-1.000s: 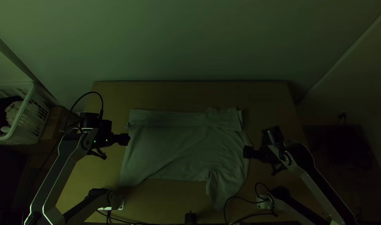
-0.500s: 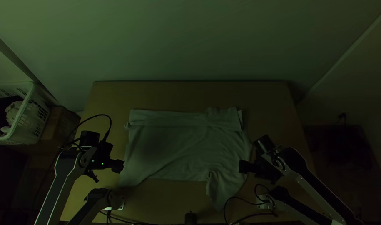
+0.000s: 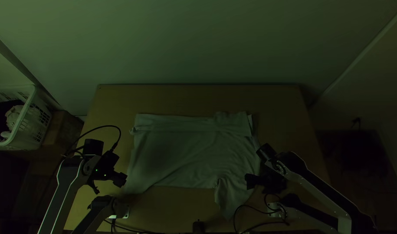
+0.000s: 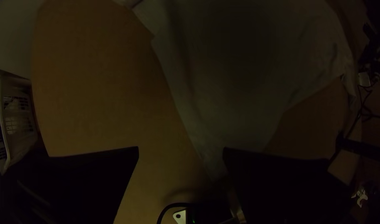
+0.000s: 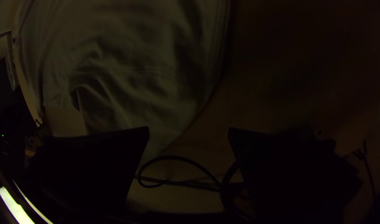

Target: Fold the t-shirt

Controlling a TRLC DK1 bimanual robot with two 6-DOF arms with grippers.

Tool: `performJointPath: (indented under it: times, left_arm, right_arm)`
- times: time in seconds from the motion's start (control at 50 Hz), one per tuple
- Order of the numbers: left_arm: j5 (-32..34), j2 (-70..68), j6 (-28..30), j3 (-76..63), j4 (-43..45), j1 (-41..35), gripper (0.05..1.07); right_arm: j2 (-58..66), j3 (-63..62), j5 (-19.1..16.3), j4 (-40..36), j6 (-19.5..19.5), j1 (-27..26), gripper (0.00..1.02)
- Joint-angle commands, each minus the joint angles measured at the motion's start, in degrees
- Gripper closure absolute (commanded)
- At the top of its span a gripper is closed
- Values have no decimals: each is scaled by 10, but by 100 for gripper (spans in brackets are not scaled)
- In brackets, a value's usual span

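My gripper will carry the t-shirt's limp near side (image 3: 178, 180) across, and that side will fold over into a narrow piece, because the t-shirt's far edge is a folded-over piece (image 3: 181, 124).
The pale t-shirt (image 3: 185, 151) lies on the table, its far edge a folded-over strip and a sleeve-like part pointing toward the near edge at the right. My left gripper (image 3: 121, 179) is just off the shirt's near left corner. In the left wrist view the left gripper (image 4: 180, 151) is open, the shirt (image 4: 239, 83) beyond its fingers. My right gripper (image 3: 248, 181) is over the shirt's lower right side. In the right wrist view the right gripper (image 5: 189, 130) is open, with nothing between its fingers, near the shirt's edge (image 5: 140, 83).
A white basket (image 3: 27, 125) holding cloth stands left of the table (image 3: 198, 97). Black cables (image 3: 254, 225) loop at the near right, by the right arm's base. A small dark object (image 3: 198, 226) is at the near edge.
Both grippers have moved toward the table's near edge, the left a little leftward too, and the right slightly leftward. The shirt lies as before.
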Motion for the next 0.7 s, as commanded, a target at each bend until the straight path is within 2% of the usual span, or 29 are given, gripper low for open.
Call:
performJointPath:
  times: [0.0,0.22,0.52,0.62,0.68]
  left_arm:
    - [-2,10,20,-10,-6,5,10]
    - [-2,19,37,-13,4,15,10]
    - [-2,46,62,-21,28,35,10]
    - [-2,48,67,-27,30,35,10]
    - [-2,50,70,-33,35,35,10]
  right_arm:
    - [33,-20,-16,2,-15,7,17]
    - [86,-28,-20,33,-30,16,31]
    - [164,-14,-26,42,-36,65,35]
    - [174,-6,-25,67,-45,80,63]
    - [174,-5,-13,96,-46,87,92]
